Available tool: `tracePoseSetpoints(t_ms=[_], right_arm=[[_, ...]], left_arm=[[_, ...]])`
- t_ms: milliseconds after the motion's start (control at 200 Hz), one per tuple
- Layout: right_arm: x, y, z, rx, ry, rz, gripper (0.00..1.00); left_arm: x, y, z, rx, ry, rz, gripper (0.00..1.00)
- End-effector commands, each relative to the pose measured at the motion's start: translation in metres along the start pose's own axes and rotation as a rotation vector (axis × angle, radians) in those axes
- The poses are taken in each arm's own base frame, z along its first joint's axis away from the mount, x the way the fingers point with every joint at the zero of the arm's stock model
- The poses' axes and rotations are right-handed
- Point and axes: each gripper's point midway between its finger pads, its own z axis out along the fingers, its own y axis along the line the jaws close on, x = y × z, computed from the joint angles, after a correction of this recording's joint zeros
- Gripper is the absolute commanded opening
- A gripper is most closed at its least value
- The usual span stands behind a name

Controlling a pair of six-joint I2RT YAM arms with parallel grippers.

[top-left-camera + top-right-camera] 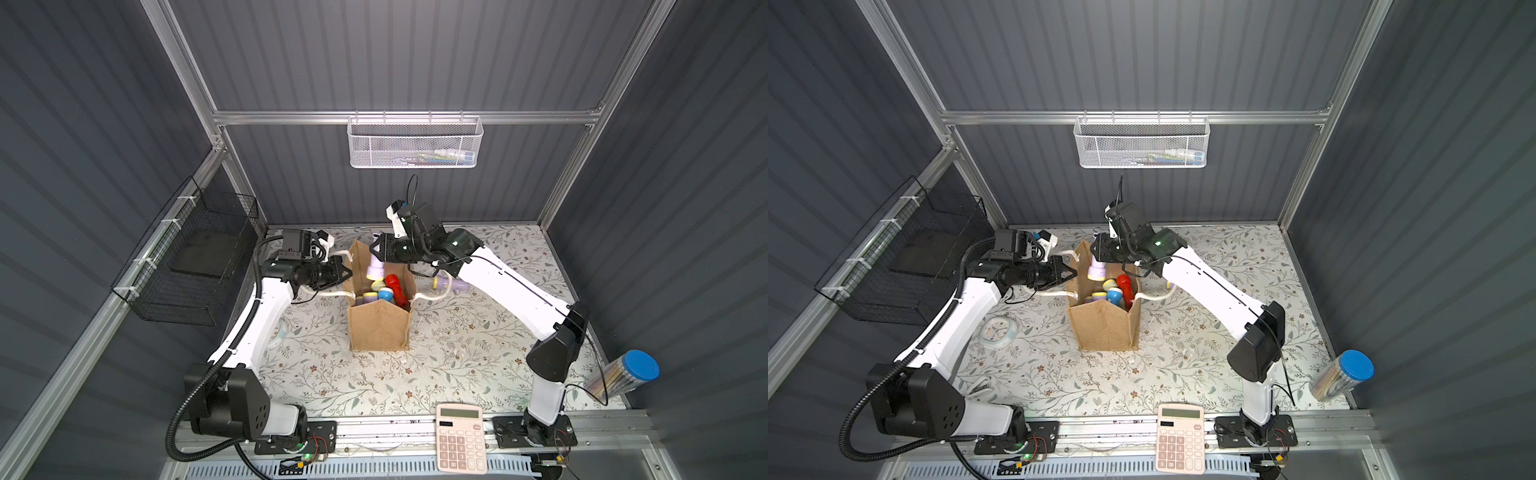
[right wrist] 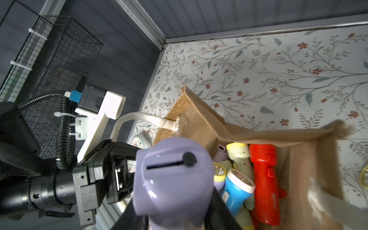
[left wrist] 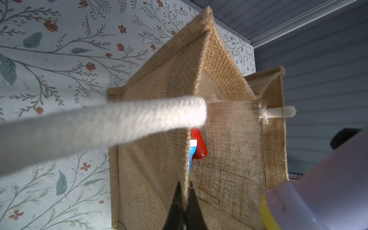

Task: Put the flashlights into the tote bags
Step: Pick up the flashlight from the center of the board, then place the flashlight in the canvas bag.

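The lilac flashlight hangs yellow-rimmed head (image 1: 374, 276) down over the tote bag's opening, so the robot's right gripper should keep lowering it and let it go beside the flashlights (image 1: 370, 296) inside.
The tan jute tote bag (image 1: 378, 328) (image 1: 1102, 328) stands upright mid-table, mouth open. Several flashlights lie inside, among them a red one (image 1: 395, 286) (image 2: 264, 179) and a blue one (image 1: 385, 294) (image 2: 237, 189). My left gripper (image 1: 349, 272) (image 3: 184, 191) is shut on the bag's left rim (image 3: 187, 159). My right gripper (image 1: 376, 251) (image 2: 175, 215) is shut on a lilac flashlight (image 1: 376, 268) (image 2: 171, 175), which hangs yellow head down over the bag's mouth. Another lilac flashlight (image 1: 451, 284) lies on the table behind my right arm.
White rope handles (image 1: 328, 293) (image 3: 99, 127) droop from both sides of the bag. A pink calculator (image 1: 460, 436) sits at the front edge, a clear tube with a blue cap (image 1: 623, 374) at the right, a white clock (image 1: 998, 330) under my left arm. A black wire basket (image 1: 195, 257) and a white mesh basket (image 1: 415, 143) hang on the walls.
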Motion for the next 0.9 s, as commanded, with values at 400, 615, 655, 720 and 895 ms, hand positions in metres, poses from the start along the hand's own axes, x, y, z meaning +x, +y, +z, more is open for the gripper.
tracePoseSetpoints(t_ms=[400, 615, 655, 720, 895], right_arm=[[0.077, -0.011, 0.058, 0.039, 0.259, 0.004, 0.06], [0.105, -0.027, 0.073, 0.068, 0.338, 0.027, 0.07], [0.110, -0.029, 0.076, 0.069, 0.357, 0.034, 0.07], [0.122, -0.034, 0.081, 0.080, 0.396, 0.044, 0.07], [0.144, -0.052, 0.089, 0.147, 0.466, 0.059, 0.08]], left_arm=[[-0.007, -0.017, -0.015, 0.053, -0.049, 0.039, 0.00], [-0.006, -0.016, -0.014, 0.051, -0.045, 0.038, 0.00], [-0.006, -0.015, -0.013, 0.051, -0.042, 0.036, 0.00], [-0.006, -0.015, -0.012, 0.052, -0.042, 0.037, 0.00], [-0.006, -0.014, -0.011, 0.050, -0.039, 0.033, 0.00]])
